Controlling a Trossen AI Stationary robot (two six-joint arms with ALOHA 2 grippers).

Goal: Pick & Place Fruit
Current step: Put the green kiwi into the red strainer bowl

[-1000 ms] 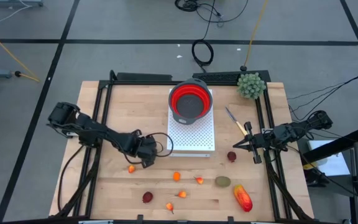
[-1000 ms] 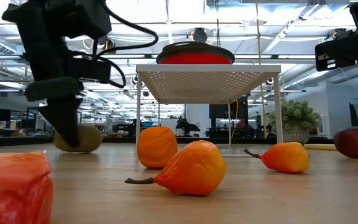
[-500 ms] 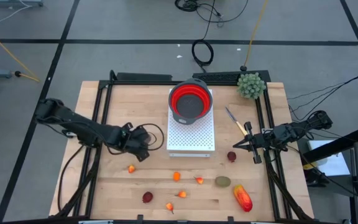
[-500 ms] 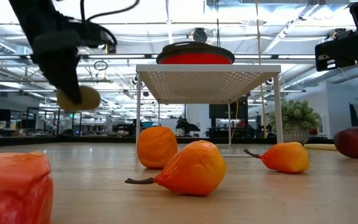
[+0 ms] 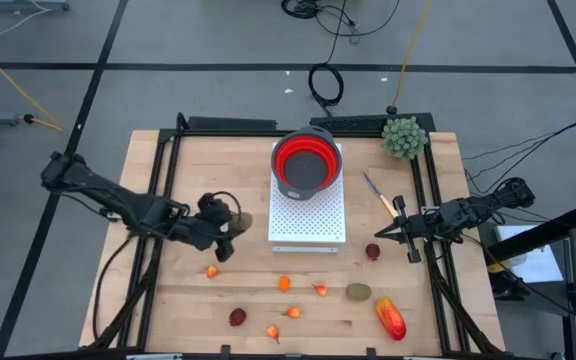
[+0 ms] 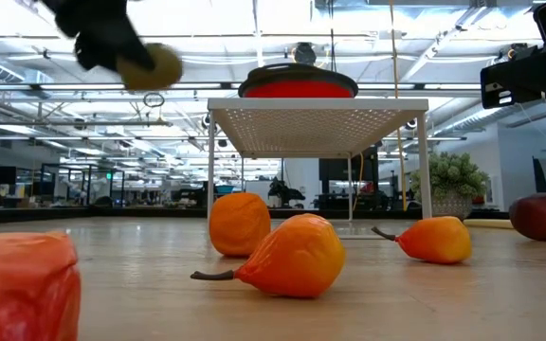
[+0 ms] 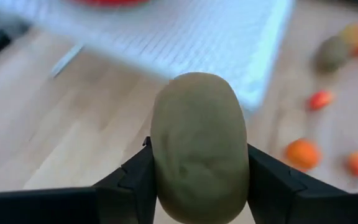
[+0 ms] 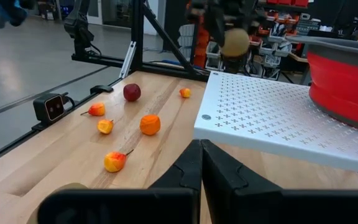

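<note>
Next, I lift the brown-green oval [image 5: 245, 224] higher with my left gripper before I bring it over the bowl's opening [image 5: 307, 164], because the oval hangs about level with the red bowl's rim.
My left gripper [image 5: 232, 226] hangs above the table, left of the white stand [image 5: 308, 212], shut on a brown-green oval fruit [image 7: 197, 163]. In the low view that fruit [image 6: 151, 66] is higher than the stand's top. My right gripper [image 5: 382, 236] waits shut near the table's right side, beside a dark-red ball [image 5: 372, 251]. On the wood lie small orange pieces [image 5: 284, 283], another brown-green oval [image 5: 358, 291], a red-orange oblong [image 5: 390, 318] and a dark-red ball [image 5: 237, 317]. A red bowl [image 5: 307, 160] stands on the stand's far end. My left gripper pinches the brown-green oval by its two long sides [image 7: 160, 174], one finger [image 7: 132, 183] on each side. The fingers reach from the table's left, slanting down. The fruit is lifted clear of the table and sticks out past the fingertips.
A green spiky ball plant [image 5: 404, 137] sits at the far right corner and a yellow-handled knife [image 5: 379, 196] lies right of the stand. Black frame rails [image 5: 164, 175] run along both table sides. Bare wood lies left of the stand.
My left gripper, shut on the brown-green oval, has risen from table level to above the stand's top and drawn slightly toward the far edge. The fruit has been lifted clear of the wood. The right arm has kept still.
</note>
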